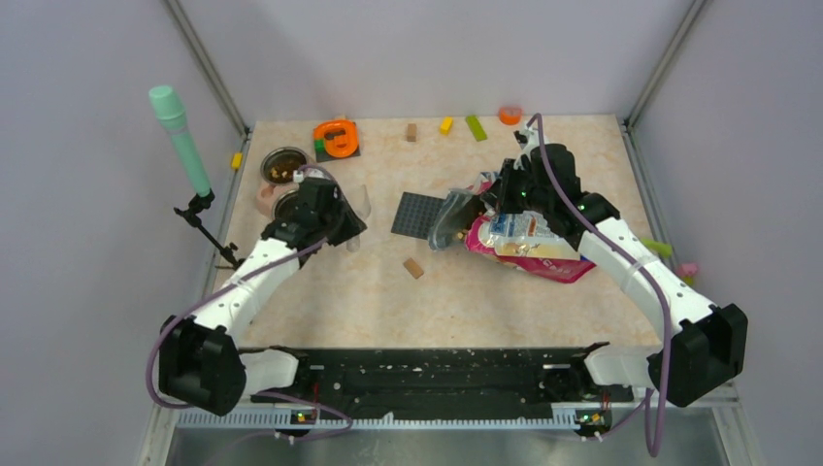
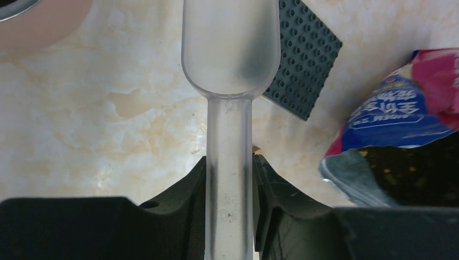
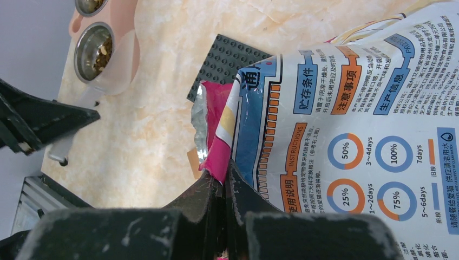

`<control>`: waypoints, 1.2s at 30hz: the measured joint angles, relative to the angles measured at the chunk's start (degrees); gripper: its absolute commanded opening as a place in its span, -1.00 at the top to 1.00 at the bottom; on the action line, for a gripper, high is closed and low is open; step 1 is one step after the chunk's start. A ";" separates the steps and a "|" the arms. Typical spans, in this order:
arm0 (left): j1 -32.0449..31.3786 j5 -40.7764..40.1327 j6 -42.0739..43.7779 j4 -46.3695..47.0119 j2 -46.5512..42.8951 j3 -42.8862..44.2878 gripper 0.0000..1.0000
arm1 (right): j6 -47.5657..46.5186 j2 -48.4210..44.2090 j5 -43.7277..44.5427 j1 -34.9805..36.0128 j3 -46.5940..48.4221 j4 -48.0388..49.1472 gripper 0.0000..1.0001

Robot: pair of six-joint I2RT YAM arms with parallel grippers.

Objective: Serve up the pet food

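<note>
My left gripper should keep going down and let go of the clear scoop between the pink double bowl and grey plate, because the scoop is empty and open tabletop lies there.
The pet food bag, pink and blue, lies on its side at centre right with its open mouth facing left, dark inside. My right gripper is shut on the bag's pink edge by the mouth. My left gripper is shut on the handle of a clear plastic scoop, which looks empty and hangs over the tabletop left of the bag. A pink double bowl stands at the left, its far dish holding brown kibble.
A dark grey studded plate lies just left of the bag's mouth. A tan block sits in front of it. An orange object and small coloured blocks line the back edge. A green microphone on a stand rises at far left.
</note>
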 measured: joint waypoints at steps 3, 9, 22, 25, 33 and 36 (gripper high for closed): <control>-4.57 -4.98 4.24 6.71 -1.20 -5.75 1.00 | -0.02 -0.02 0.09 0.00 0.00 -0.02 1.00; -10.82 -13.25 12.79 19.78 -2.14 -15.52 1.00 | 0.00 -1.07 0.66 0.00 -0.74 0.11 1.00; -13.53 -25.31 16.76 31.56 4.22 -19.74 0.96 | 0.00 -2.32 1.38 0.00 -1.09 -0.44 1.00; -13.53 -26.03 15.15 31.04 7.74 -19.37 0.43 | 0.00 -2.34 1.42 0.00 -1.09 -0.46 1.00; -13.53 -27.04 11.37 23.26 12.28 -11.23 -0.83 | -0.61 -2.54 1.68 0.00 -1.09 -0.70 1.00; -13.53 -27.06 12.07 19.87 12.28 -6.34 -0.87 | -1.22 -2.71 1.88 0.00 -1.09 -1.01 1.00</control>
